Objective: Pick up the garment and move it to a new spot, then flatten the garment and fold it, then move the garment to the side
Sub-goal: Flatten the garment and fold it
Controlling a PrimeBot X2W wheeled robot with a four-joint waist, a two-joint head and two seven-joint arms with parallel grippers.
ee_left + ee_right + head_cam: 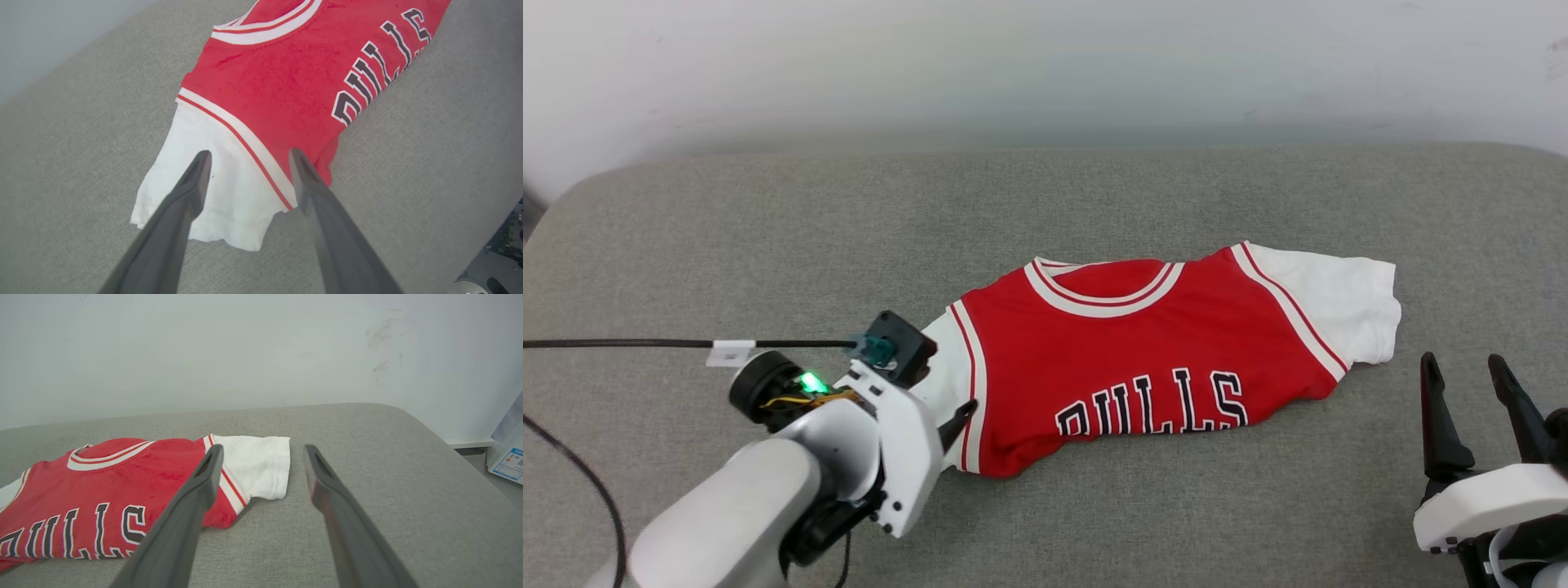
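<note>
I expect the hidden lower part of the garment (1135, 353) to unfold when I lift and spread the garment, because the BULLS lettering (1152, 407) is cut off along the garment's near edge.
The garment (1143, 343) lies folded across the middle of the grey padded surface, red front up, with the "BULLS" lettering along its near edge and a white sleeve at each end. My left gripper (956, 412) hovers open over the garment's left white sleeve; in the left wrist view its fingertips straddle the sleeve and the striped trim of the garment (286, 73), and nothing is held in the left gripper (249, 153). My right gripper (1462, 359) stands open near the front right, short of the right sleeve. The right wrist view shows the right gripper (263, 447) empty, with the garment (122, 477) beyond it to the left.
The grey padded surface (768, 229) runs back to a pale wall. A black cable (621, 344) crosses it at the left towards my left wrist. The surface's rounded right edge (449, 449) drops to the floor, where a white package (506, 457) stands.
</note>
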